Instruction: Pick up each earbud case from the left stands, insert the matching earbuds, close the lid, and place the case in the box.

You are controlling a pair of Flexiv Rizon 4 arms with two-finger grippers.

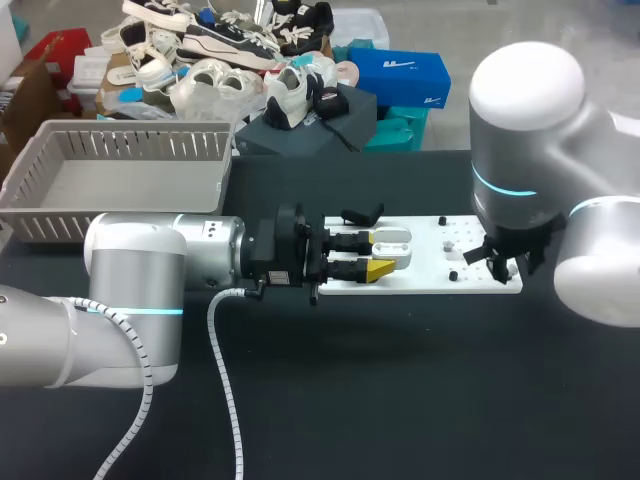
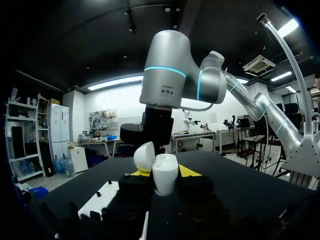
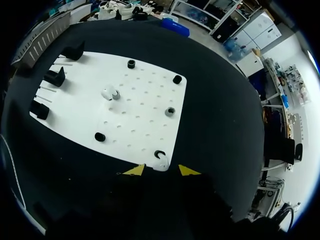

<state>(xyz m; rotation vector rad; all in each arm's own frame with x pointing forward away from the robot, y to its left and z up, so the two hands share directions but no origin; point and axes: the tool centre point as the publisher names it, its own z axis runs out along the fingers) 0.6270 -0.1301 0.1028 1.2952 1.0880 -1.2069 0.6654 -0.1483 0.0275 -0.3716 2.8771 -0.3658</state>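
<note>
My gripper is about to lift the white earbud. The white earbud's head point(image 3: 161, 164) sticks out past the open-sided black holder point(image 3: 159, 153), so the earbud will come loose when I lift and leave the holder behind.
My left gripper point(image 1: 383, 255) lies level over the white board point(image 1: 430, 275), shut on a white earbud case point(image 1: 398, 240). In the left wrist view the case point(image 2: 166, 174) stands upright between the yellow tips, its lid point(image 2: 144, 156) tilted open. My right gripper point(image 1: 500, 264) hangs over the board's right end. In the right wrist view its fingers stand open point(image 3: 160, 171) with a white earbud point(image 3: 161, 164) by a black holder point(image 3: 159, 153) between them, neither tip touching it. A second white earbud point(image 3: 110, 93) sits mid-board. Three black stands point(image 3: 54, 76) line the board's left edge.
A grey slatted basket point(image 1: 60, 215) sits at the table's back left. Several small black earbud holders point(image 3: 177, 79) dot the board point(image 3: 145, 95). The left arm's cable point(image 1: 228, 380) loops over the dark tabletop in front.
</note>
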